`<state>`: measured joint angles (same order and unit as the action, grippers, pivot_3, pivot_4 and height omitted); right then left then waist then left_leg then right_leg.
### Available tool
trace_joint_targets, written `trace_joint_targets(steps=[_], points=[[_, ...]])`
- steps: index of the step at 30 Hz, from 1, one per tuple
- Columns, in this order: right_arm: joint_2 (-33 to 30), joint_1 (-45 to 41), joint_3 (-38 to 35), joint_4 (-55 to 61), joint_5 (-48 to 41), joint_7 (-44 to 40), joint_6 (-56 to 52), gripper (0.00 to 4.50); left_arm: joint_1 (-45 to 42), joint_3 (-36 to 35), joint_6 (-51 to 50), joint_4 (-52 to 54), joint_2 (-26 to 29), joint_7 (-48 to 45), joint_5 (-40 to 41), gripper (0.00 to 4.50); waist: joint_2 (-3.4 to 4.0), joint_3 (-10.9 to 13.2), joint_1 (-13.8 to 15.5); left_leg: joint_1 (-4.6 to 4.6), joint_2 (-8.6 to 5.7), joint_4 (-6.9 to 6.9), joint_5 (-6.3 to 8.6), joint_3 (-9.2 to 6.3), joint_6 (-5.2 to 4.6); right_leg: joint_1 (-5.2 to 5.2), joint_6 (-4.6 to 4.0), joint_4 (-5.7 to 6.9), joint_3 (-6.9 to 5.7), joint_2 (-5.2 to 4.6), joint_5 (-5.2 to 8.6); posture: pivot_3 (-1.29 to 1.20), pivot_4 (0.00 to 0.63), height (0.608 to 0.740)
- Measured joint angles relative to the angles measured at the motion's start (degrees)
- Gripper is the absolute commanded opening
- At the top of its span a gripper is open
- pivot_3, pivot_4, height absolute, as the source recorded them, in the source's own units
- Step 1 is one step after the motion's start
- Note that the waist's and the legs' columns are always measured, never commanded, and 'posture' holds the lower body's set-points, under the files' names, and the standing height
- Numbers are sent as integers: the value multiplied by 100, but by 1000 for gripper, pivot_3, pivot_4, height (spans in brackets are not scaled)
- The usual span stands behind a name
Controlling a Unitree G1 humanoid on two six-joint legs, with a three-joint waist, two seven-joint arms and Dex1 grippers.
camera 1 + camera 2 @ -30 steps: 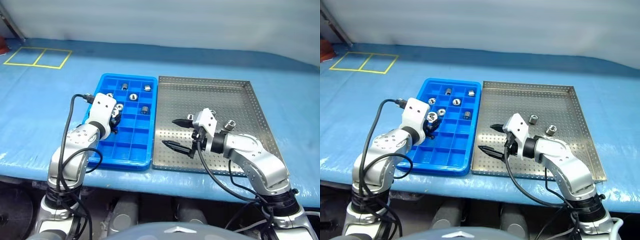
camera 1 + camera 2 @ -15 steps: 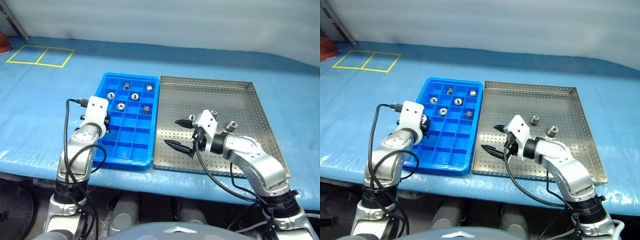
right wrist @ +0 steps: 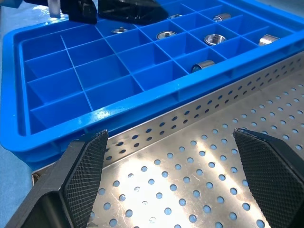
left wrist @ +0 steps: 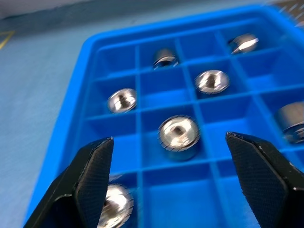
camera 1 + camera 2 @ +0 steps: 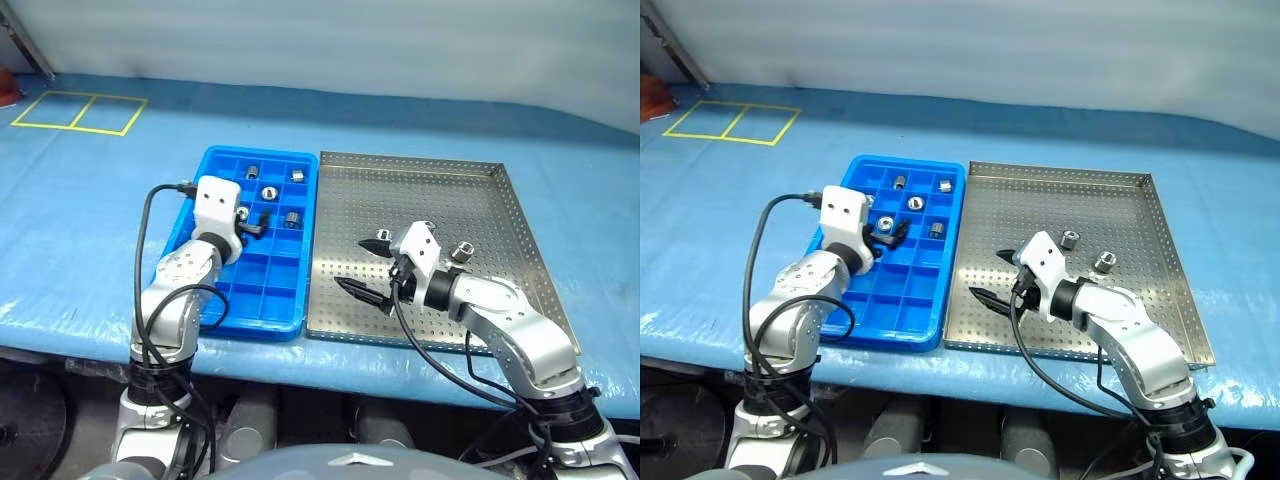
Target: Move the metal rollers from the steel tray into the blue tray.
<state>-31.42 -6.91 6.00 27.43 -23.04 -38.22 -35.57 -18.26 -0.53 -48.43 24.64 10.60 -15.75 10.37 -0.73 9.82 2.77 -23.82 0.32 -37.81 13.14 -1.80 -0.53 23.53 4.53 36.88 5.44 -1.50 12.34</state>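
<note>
The robot's open left gripper should keep on toward the steel tray's metal roller [image 5: 384,235] nearest the blue tray, which stands clear of other rollers, and close on that roller.
The blue tray [image 5: 262,292] lies left of the steel tray [image 5: 420,190], their long sides touching. Several metal rollers sit in the blue tray's far compartments, such as one [image 5: 269,193] and another [image 5: 292,219]. Two metal rollers [image 5: 1069,239] [image 5: 1105,263] remain on the steel tray's right half. My left gripper [image 5: 256,224] hovers open over the blue tray's far half. In the left wrist view a roller [image 4: 178,135] rests in its compartment between the spread fingers [image 4: 90,175]. My right gripper [image 5: 357,264] stands open and empty over the steel tray's near left part.
Both trays rest on a table covered with blue sheeting [image 5: 90,230]. Yellow tape squares [image 5: 75,112] mark its far left corner. The table's front edge [image 5: 330,352] runs just below the trays. The left arm's black cable [image 5: 148,235] loops beside the blue tray.
My left gripper swung right, further over the blue tray, and opened. The roller it held a second ago now lies in a compartment. The right gripper stayed put.
</note>
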Motion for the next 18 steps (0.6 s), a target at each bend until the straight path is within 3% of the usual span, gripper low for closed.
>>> trace_joint_targets(steps=[6, 18], points=[[-192, 523, -313, 466, 2, 268, -93, 4500, -747, 1326, 434, -645, 410, -1269, 201, 4155, 3, -2, -112, 4, 0, -10, -1, 7, -1, -6, 20, 0, 5, 6, 15, 25, 150, 740], [-251, 1218, -671, 1170, -6, 724, -255, 4500, -2051, 2295, 1595, -3773, -376, -1470, -581, 4155, 3, -2, -551, 4, 3, -3, 0, 8, -2, 0, 47, 1, 10, 11, 2, -109, 150, 740]])
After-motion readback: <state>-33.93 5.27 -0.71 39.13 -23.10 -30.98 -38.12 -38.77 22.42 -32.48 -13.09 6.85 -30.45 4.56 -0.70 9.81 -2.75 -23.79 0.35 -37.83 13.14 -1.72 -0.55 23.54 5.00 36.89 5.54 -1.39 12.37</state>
